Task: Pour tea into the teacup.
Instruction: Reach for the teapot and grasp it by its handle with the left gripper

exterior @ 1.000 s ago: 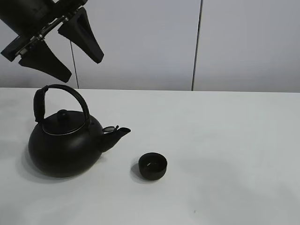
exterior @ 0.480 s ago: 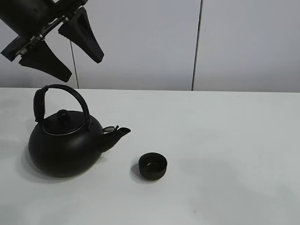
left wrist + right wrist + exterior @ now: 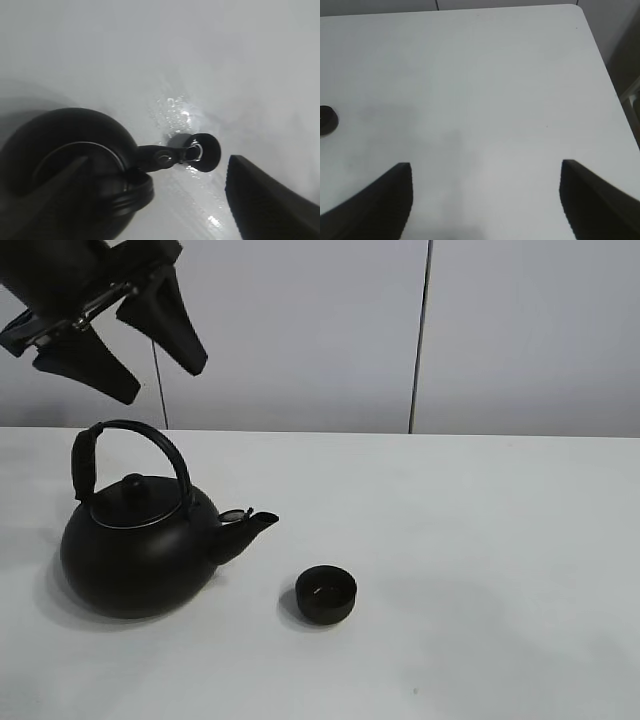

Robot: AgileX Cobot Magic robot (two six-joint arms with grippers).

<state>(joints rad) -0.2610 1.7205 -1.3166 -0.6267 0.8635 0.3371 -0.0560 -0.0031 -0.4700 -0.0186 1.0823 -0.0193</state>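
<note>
I need to back off my left gripper, since it points down above the kettle's arched handle (image 3: 150,429). It should then level out and grip the handle's upright side (image 3: 84,466) across from the spout.
The small black teacup (image 3: 326,595) stands on the white table, a short way in front of the spout of the big black kettle (image 3: 135,550). A faint glint shows inside the cup. The kettle sits upright at the left with its arched handle (image 3: 130,435) raised. High above the handle hangs my left gripper (image 3: 160,380), open and empty. Its wrist view looks down on the kettle (image 3: 75,170) and teacup (image 3: 202,152) between dark fingers (image 3: 270,200). My right gripper (image 3: 486,164) is open over bare table, with the teacup (image 3: 326,120) at the picture's edge.
The white table (image 3: 480,540) stretches to the right of the cup. Its rounded corner and side edge (image 3: 615,95) show in the right wrist view. A pale panelled wall (image 3: 420,340) stands behind the table.
My left gripper has drifted a little left, still open. Kettle and teacup have not moved.
</note>
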